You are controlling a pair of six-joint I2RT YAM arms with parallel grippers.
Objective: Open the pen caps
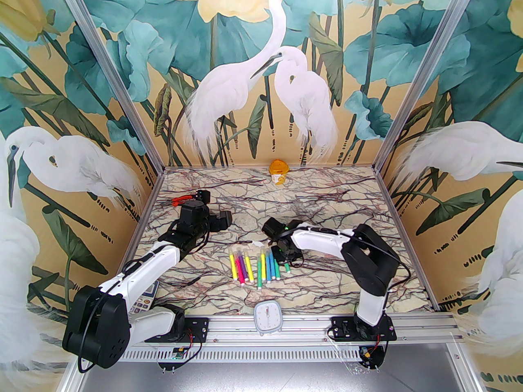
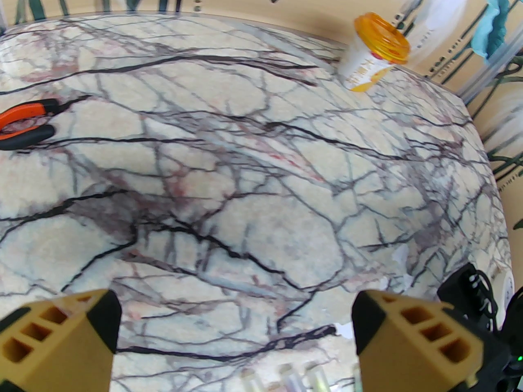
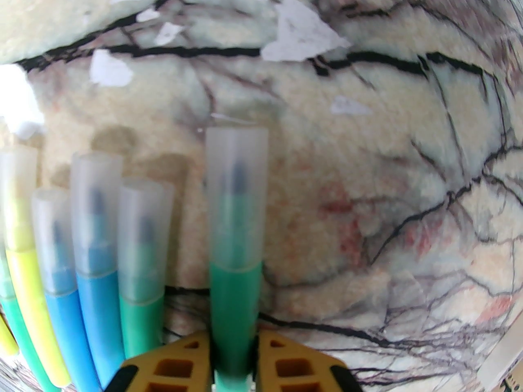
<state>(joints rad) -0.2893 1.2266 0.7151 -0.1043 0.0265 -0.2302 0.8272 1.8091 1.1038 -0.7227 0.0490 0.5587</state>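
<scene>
I keep moving my left gripper toward the pen's cap and close my fingers there, because my right gripper holds the green pen's body and its clear cap is free.
Several pens (image 1: 255, 267) with bright bodies lie side by side in the middle of the marble table (image 1: 347, 202), their clear caps pointing away from the arm bases. My right gripper (image 1: 284, 255) is at the row's right end, shut on a green pen (image 3: 235, 300) that still wears its clear pen cap (image 3: 237, 194). The right gripper (image 3: 233, 337) holds the green pen by its body, and blue, teal and yellow capped pens (image 3: 98, 284) lie just left of it. My left gripper (image 1: 222, 221) hovers open above the table left of the pens. Its fingers (image 2: 412, 341) are wide apart with nothing between them.
Orange-handled pliers (image 1: 182, 199) lie at the far left. An orange-lidded cup (image 1: 279, 172) stands by the back wall. A white clock (image 1: 266, 317) rests at the near edge, and a calculator (image 1: 145, 300) lies under the left arm. Torn white scraps (image 3: 300, 35) mark the table beyond the pens.
</scene>
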